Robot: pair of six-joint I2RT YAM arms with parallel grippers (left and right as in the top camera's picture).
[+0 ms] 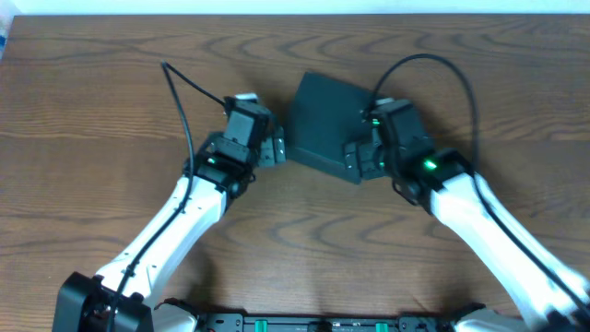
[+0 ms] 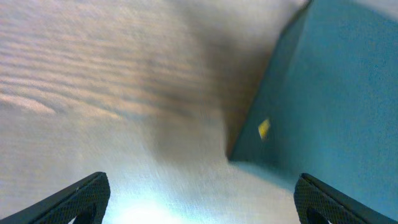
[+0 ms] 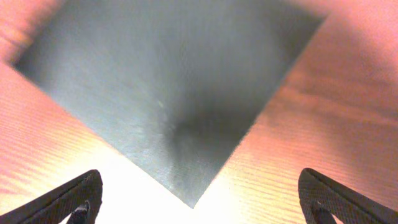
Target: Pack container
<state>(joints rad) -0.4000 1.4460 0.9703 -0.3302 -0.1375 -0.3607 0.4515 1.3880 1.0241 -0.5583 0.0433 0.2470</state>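
The container (image 1: 328, 122) is crooked under my right gripper. I should move that gripper to the side (image 3: 268, 104) opposite my left gripper and turn the container straight.
The container (image 1: 323, 122) is a dark teal-black square box lying closed on the wooden table, turned diagonally. My left gripper (image 1: 273, 150) is open and empty just beside its left corner; the left wrist view shows the box's side wall (image 2: 329, 93) with a small yellow mark (image 2: 263, 129) between my spread fingers (image 2: 200, 199). My right gripper (image 1: 362, 159) is open and empty over the box's front right corner; the right wrist view shows the closed lid (image 3: 174, 87) below the spread fingers (image 3: 200, 199). No snack packets show.
The wooden table (image 1: 111, 111) surrounds the box. A black cable (image 1: 184, 92) runs from the left arm, and another (image 1: 442, 69) loops above the right arm. The robot base frame (image 1: 313, 323) lies along the front edge.
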